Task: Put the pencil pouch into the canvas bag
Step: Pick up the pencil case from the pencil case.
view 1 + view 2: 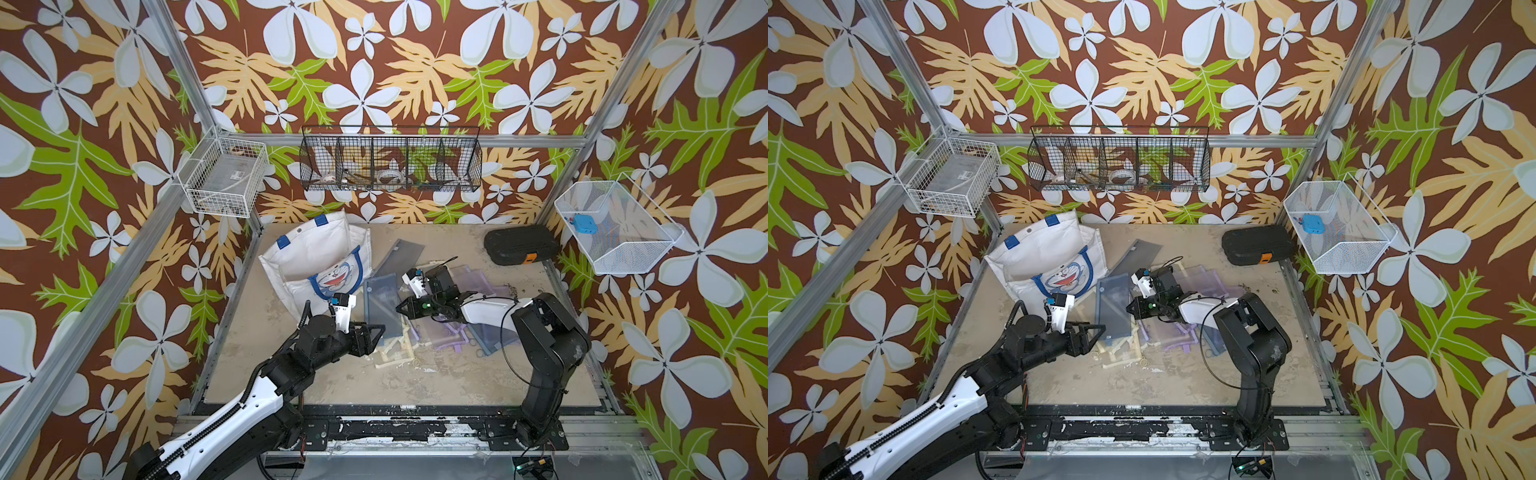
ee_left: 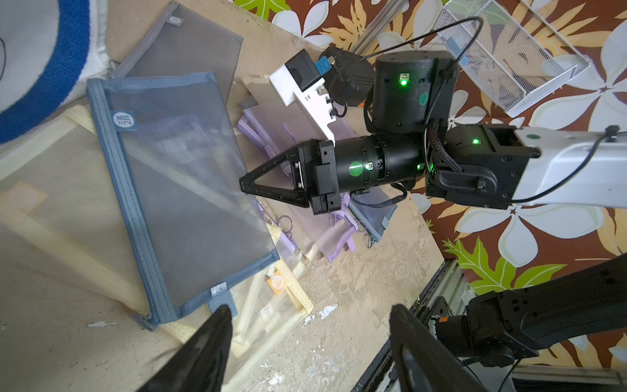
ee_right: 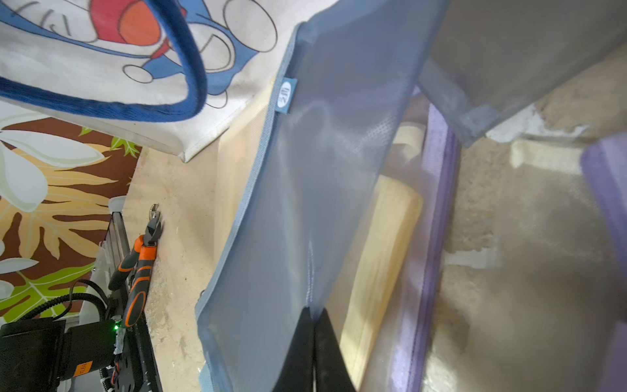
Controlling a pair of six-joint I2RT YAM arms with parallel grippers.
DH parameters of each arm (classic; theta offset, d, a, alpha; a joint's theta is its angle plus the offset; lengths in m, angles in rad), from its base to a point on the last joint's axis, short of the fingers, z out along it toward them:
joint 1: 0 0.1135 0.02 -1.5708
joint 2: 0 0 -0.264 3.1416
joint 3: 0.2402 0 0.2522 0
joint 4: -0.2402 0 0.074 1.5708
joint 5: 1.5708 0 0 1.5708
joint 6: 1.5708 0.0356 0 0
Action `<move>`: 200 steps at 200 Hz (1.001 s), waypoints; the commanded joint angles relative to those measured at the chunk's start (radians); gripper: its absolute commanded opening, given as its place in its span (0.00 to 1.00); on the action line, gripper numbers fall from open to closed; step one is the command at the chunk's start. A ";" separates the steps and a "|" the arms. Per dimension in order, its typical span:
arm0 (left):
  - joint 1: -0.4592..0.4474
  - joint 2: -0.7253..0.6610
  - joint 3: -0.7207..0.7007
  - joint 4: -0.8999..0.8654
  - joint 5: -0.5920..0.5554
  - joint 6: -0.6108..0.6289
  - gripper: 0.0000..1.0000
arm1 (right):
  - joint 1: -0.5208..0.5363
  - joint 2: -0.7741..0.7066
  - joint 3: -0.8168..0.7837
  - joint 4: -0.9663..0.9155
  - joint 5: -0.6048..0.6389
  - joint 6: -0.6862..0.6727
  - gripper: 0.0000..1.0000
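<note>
The blue zip border [image 1: 367, 310] is straight and the mesh lies smoothly over the heap, so the pencil pouch [image 1: 384, 307] will stay spread flat when the robot lifts it.
The pencil pouch [image 1: 380, 301] [image 1: 1115, 305] is a blue-grey mesh pouch with a blue zip border. It lies on a heap of other pouches just right of the canvas bag [image 1: 316, 253] [image 1: 1042, 249]. The bag is white with blue handles and a cartoon cat face, and its mouth gapes open. My right gripper [image 1: 399, 308] [image 2: 242, 185] [image 3: 314, 317] is shut, pinching the mesh at the pouch's [image 3: 305, 186] long edge. My left gripper [image 1: 376, 332] [image 2: 310, 310] stands open by the pouch's [image 2: 176, 190] short end with nothing between its fingers.
Yellow [image 2: 51, 203], purple [image 2: 336, 234] and grey [image 1: 399, 253] mesh pouches lie around and under the blue one. A black hard case with an orange tab [image 1: 519, 245] sits at the back right. Orange-handled pliers [image 3: 139, 258] lie at the table's edge. Wire baskets hang on the walls.
</note>
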 commanded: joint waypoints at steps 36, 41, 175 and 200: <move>0.008 -0.023 0.094 -0.025 0.076 0.074 0.73 | 0.000 -0.277 -0.110 0.023 -0.067 -0.093 0.00; 0.009 -0.023 0.104 -0.022 0.089 0.083 0.73 | 0.001 -0.314 -0.120 0.012 -0.076 -0.109 0.00; 0.181 0.016 -0.008 0.559 0.538 0.022 0.81 | 0.001 -0.863 -0.155 -0.181 -0.357 -0.250 0.00; 0.182 0.060 0.004 0.587 0.534 0.027 0.83 | 0.002 -0.876 -0.164 -0.149 -0.421 -0.248 0.00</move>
